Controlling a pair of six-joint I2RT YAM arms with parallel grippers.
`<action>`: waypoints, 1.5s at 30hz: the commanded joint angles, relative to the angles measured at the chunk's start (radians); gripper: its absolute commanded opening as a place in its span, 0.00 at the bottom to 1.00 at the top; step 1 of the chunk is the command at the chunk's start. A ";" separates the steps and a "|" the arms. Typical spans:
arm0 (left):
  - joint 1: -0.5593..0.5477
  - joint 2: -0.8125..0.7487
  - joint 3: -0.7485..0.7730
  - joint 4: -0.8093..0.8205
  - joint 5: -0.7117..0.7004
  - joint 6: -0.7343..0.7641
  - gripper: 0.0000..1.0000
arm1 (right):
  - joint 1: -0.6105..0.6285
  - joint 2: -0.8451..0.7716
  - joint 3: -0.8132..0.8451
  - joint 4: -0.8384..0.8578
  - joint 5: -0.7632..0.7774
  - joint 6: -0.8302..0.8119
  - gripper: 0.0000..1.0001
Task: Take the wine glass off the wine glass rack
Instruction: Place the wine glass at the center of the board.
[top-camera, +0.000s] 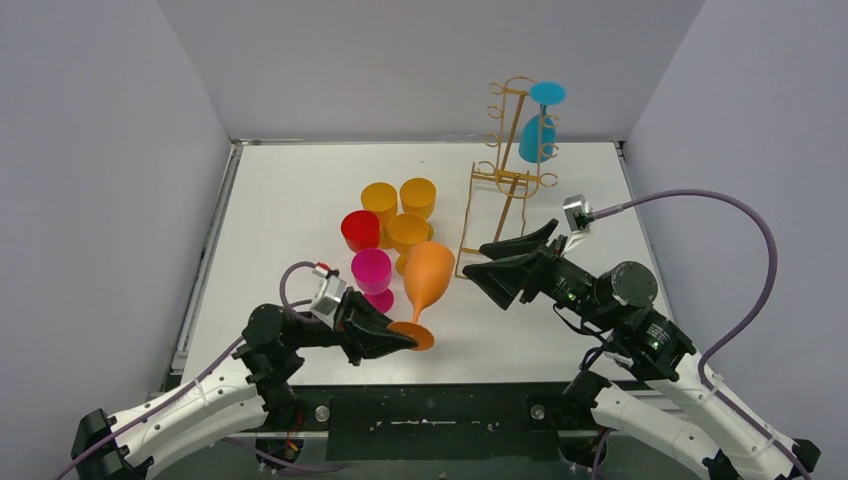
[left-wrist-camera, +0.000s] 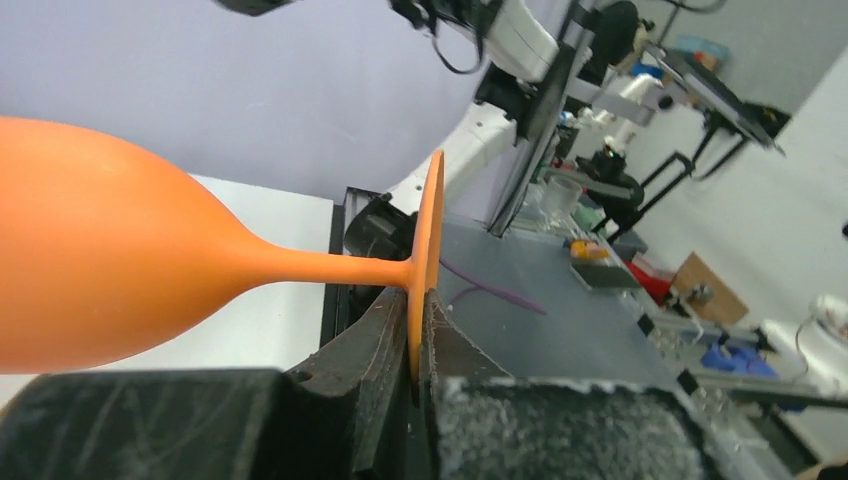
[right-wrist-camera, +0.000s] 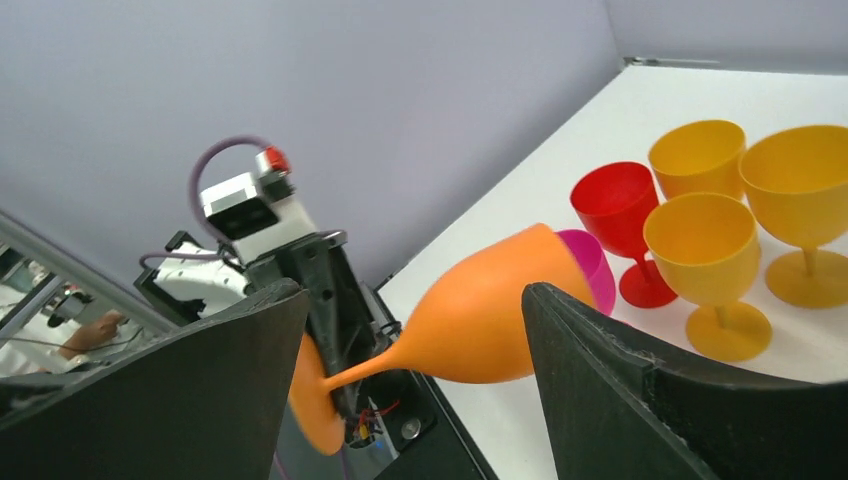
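Observation:
The orange wine glass is held by its foot (top-camera: 412, 335) in my left gripper, so my right gripper should grab the bowl's rim (top-camera: 444, 255) to set the glass upright on that foot.
An orange wine glass (top-camera: 428, 272) (left-wrist-camera: 100, 260) (right-wrist-camera: 480, 320) hangs tilted above the table's front middle, off the rack, bowl toward the far side. My left gripper (top-camera: 405, 340) (left-wrist-camera: 420, 310) is shut on the rim of its flat foot (top-camera: 412, 335). My right gripper (top-camera: 490, 262) (right-wrist-camera: 412, 300) stands open just right of the glass, its fingers apart from it, nothing between them. The gold wire wine glass rack (top-camera: 505, 170) stands at the back right. A blue wine glass (top-camera: 537, 135) hangs upside down on its upper arm.
A cluster of upright glasses stands mid-table just beyond the orange one: a red one (top-camera: 360, 230), a magenta one (top-camera: 371, 270) and three yellow ones (top-camera: 408, 232). Grey walls close in the table on the left, back and right.

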 joint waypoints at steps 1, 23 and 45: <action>0.000 -0.074 -0.047 0.163 0.181 0.192 0.00 | 0.006 0.039 0.069 -0.092 0.102 0.026 0.82; 0.001 -0.116 0.066 -0.447 0.318 0.748 0.00 | -0.210 0.319 0.142 -0.032 -0.591 0.084 0.71; 0.003 -0.058 0.074 -0.544 0.308 0.870 0.00 | -0.211 0.461 0.198 0.004 -0.931 0.111 0.40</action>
